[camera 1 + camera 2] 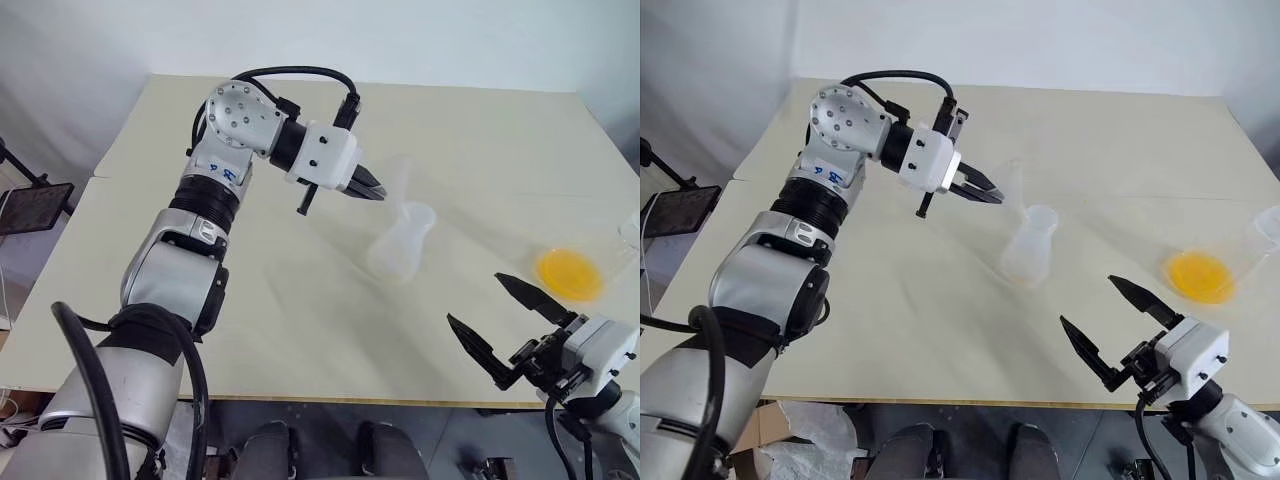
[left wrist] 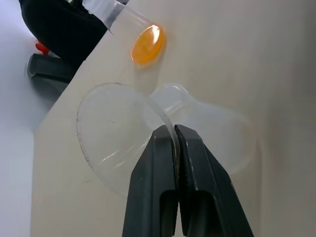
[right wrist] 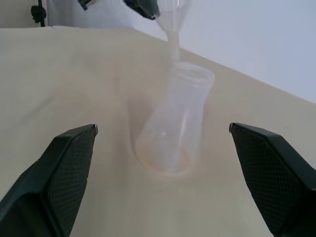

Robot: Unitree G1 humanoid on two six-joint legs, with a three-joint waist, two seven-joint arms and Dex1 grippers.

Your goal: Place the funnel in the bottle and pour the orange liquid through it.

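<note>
The funnel's spout points down at the bottle's opening, so my left gripper keeps moving toward the bottle and lets go once the spout sits inside.
My left gripper is shut on the rim of the clear funnel, which it holds in the air with the spout pointing down. The spout hangs close above the mouth of the frosted bottle, which stands upright mid-table. The orange liquid lies as a shallow pool in a clear flask on the table at the right. Near the table's front edge, my right gripper is open and empty; it faces the bottle and stands well short of it.
The beige table has its front edge just below my right gripper. A black stand with a dark panel sits off the table's left side. The flask stands near the table's right edge.
</note>
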